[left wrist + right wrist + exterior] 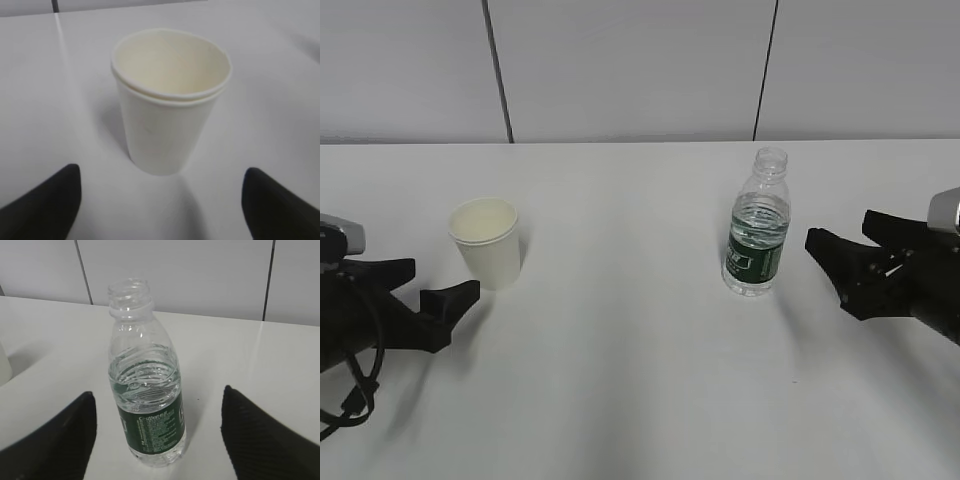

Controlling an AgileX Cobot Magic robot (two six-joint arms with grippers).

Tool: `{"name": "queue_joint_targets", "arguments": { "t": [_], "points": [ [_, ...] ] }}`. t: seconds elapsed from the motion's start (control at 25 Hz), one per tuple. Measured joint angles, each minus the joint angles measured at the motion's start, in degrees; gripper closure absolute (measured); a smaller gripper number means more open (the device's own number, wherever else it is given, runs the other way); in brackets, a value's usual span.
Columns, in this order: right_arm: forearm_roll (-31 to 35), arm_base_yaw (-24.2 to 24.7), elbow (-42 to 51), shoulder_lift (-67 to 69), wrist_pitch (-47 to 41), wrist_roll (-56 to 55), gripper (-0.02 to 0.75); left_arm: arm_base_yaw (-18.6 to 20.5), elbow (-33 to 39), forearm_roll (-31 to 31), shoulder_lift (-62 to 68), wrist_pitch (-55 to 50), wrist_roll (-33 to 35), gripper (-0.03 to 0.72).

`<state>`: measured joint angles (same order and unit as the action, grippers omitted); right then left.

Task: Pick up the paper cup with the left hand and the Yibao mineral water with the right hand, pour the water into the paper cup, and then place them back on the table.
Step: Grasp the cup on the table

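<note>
My gripper will tip the Yibao mineral water, which has a narrow, uncapped opening [771,157], over the paper cup, so the water inside [758,222] will run in a thin stream.
The paper cup [488,242] stands upright on the white table [620,380] at the left; it stands in the middle of the left wrist view [170,105], empty inside. My left gripper [435,285] is open, just short of the cup, fingers apart on both sides [161,192]. The Yibao mineral water [758,225] stands upright at the right, uncapped, part full, green label [152,427]. My right gripper [840,245] is open, a short way to the bottle's right; in the right wrist view [157,427] the bottle sits ahead, between the spread fingers.
A pale grey panelled wall [640,60] with dark seams runs behind the table's far edge. The cup's edge shows at the far left of the right wrist view [4,367]. Bare tabletop lies between cup and bottle.
</note>
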<state>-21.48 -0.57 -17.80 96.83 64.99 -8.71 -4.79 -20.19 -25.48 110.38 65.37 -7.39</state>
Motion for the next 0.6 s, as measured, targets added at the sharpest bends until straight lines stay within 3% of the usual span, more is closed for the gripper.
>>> {"name": "queue_joint_targets", "arguments": {
  "t": [0.36,0.6],
  "points": [
    [0.0,0.0,0.0,0.0,0.2,-0.1,0.167,0.0,-6.5,-2.2,4.8,0.0,0.0,0.087],
    [0.0,0.0,0.0,0.0,0.2,-0.1,0.167,-2.0,-10.5,-2.4,7.4,0.0,0.0,0.087]
  ]
}}
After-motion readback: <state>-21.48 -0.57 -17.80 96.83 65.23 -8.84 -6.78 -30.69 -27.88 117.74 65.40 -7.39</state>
